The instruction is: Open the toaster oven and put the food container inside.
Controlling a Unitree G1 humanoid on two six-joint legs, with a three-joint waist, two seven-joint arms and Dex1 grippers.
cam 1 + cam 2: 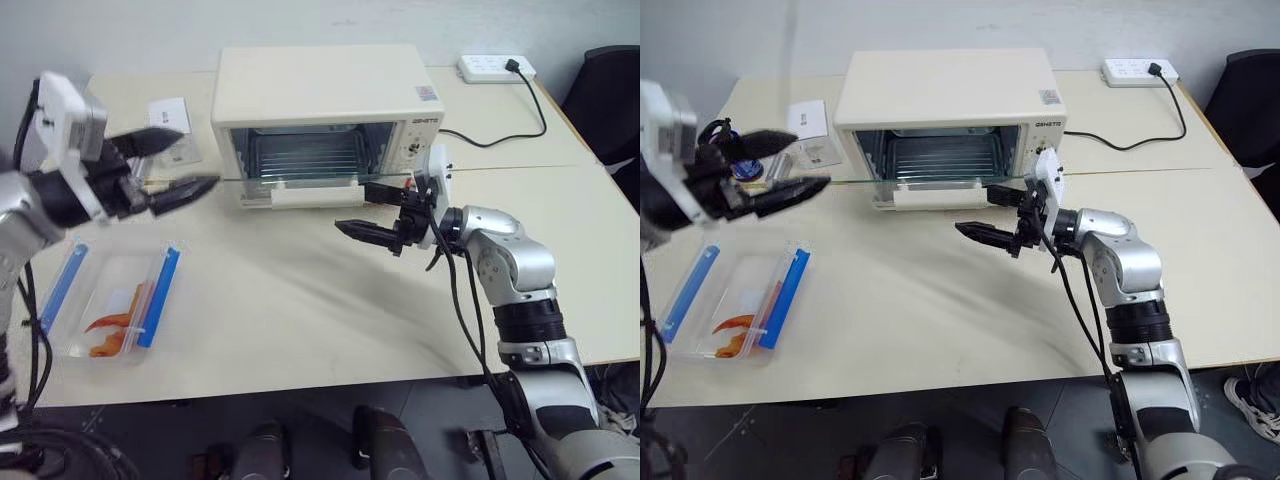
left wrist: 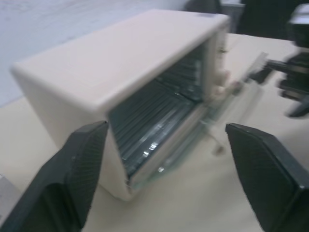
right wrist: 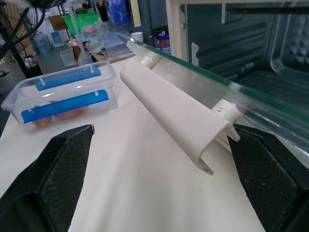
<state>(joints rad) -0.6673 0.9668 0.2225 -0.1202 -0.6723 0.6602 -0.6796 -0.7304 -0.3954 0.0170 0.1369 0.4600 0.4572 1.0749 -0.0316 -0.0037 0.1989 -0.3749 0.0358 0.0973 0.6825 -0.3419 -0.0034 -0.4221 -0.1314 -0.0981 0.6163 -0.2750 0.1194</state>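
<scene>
The glass door (image 1: pixel 318 186) slants partway down, and my right gripper is in its path. Next, I pull my right gripper clear so the door can fold flat.
The cream-white toaster oven (image 1: pixel 320 90) stands at the back of the table with its glass door folded only partway down and the cream bar handle (image 1: pixel 310 197) facing me. The food container (image 1: pixel 115 300), clear with blue clip strips and orange pieces inside, lies on the table at the front left. My left gripper (image 1: pixel 195 160) hangs open and empty above the table, left of the oven and beyond the container. My right gripper (image 1: pixel 355 208) is open around the right end of the door handle (image 3: pixel 169 111), not gripping it. The container (image 3: pixel 63 94) shows past that handle in the right wrist view.
A small white carton (image 1: pixel 168 115) lies left of the oven. At the back right sits a white power strip (image 1: pixel 495 67), its black cable (image 1: pixel 520 130) running across the table. A dark chair (image 1: pixel 610 90) stands off the right edge.
</scene>
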